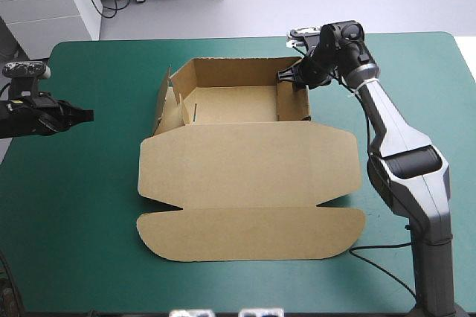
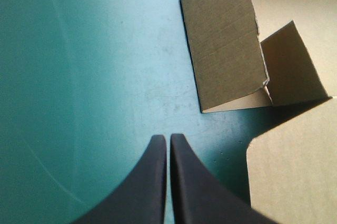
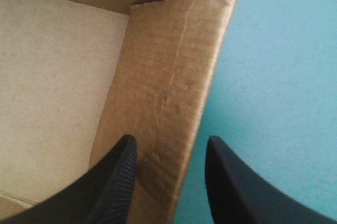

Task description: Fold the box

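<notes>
I expect the box's leaning side (image 1: 161, 103) to swing wide open when I lift the box, since a gap (image 1: 174, 82) shows where it meets the box's back side.
The brown box (image 1: 245, 183) lies mid-table as an open tray at the back, its lid flat toward the front edge. Its left wall (image 1: 163, 101) leans outward, also seen as the left wall (image 2: 226, 45) ahead of my left gripper. The left gripper (image 1: 88, 114) hovers over the teal-green cover left of the box, shut and empty, and shows again as the left gripper (image 2: 168, 137). My right gripper (image 1: 286, 75) is at the tray's far right corner. In the right wrist view the right gripper (image 3: 171, 145) is open astride the right wall (image 3: 168, 77), one finger inside, one outside.
Bare teal-green cover (image 1: 74, 198) stretches left of the box and along the right side (image 1: 431, 94). The table's far edge runs just behind the tray.
</notes>
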`<state>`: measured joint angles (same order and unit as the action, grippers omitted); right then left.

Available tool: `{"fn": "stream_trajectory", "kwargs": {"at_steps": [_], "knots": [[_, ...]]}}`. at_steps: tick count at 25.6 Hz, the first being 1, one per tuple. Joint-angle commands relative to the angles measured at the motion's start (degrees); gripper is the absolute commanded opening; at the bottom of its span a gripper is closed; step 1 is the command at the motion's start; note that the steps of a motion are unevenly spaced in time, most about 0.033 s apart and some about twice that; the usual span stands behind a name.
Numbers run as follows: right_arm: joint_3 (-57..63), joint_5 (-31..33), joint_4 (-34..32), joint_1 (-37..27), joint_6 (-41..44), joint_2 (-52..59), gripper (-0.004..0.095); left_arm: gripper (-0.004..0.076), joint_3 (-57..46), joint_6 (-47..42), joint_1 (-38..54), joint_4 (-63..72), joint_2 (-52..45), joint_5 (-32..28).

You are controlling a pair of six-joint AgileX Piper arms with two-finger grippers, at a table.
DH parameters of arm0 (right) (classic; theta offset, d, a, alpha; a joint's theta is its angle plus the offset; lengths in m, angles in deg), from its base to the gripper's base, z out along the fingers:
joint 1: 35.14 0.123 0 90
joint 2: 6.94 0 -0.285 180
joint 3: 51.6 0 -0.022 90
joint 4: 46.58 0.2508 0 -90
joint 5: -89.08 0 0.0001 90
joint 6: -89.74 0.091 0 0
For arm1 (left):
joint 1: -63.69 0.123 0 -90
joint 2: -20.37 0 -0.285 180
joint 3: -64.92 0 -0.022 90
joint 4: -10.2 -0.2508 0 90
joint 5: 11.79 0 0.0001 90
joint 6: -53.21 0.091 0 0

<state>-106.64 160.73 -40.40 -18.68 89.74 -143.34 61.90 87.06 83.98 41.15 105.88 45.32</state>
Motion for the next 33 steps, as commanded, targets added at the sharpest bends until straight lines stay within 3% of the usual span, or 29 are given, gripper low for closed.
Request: {"fn": "stream_trajectory", "kwargs": {"at_steps": [1, 4, 5, 6, 7, 11, 14, 17, 22, 33], "knots": [[-1.7, -0.1, 0.6, -0.4, 0.0, 1.9, 0.039, 0.0008, 1.5, -0.1, 0.1, 2.5, -1.6, -1.7], [-1.7, -0.1, 4.1, -0.4, 0.0, 0.4, 0.0342, 0.0008, 1.5, -0.2, 0.0, 4.3, -1.6, -1.0], [-1.7, -0.1, 5.0, -0.4, 0.0, 0.2, 0.026, 0.0008, 1.5, -0.2, 0.0, 4.3, -1.6, -1.0], [-1.7, -0.1, 6.1, -0.4, -0.3, 0.2, 0.0063, 0.0008, 1.5, -0.1, 0.0, 3.9, -1.6, -1.2], [-1.7, -0.1, 6.9, -0.4, -0.3, 0.6, -0.0012, 0.0008, 1.5, -0.2, 0.1, 3.5, -1.5, -1.9], [-1.9, -0.1, 7.9, -0.4, -0.6, 5.0, -0.0004, 0.0008, 1.5, 0.0, 6.7, 12.0, 1.6, -2.5], [-1.9, -0.2, 7.6, -1.4, -1.5, 11.1, -0.0004, 0.0008, 1.5, 0.5, 14.1, 20.3, 6.0, 3.4], [-1.9, -0.2, 10.6, -3.1, -1.5, 14.2, -0.0004, 0.0008, 1.5, 2.5, 15.4, 27.9, 9.1, 7.7], [-1.9, -0.2, 18.5, -6.6, -2.5, 18.2, -0.0004, 0.0008, 1.5, 4.3, 12.1, 35.9, 12.6, 8.9], [-1.9, -0.2, 17.4, -6.6, -2.5, 20.4, -0.0004, 0.0006, 1.5, 12.4, -1.3, 57.0, 12.7, 10.9]]}}
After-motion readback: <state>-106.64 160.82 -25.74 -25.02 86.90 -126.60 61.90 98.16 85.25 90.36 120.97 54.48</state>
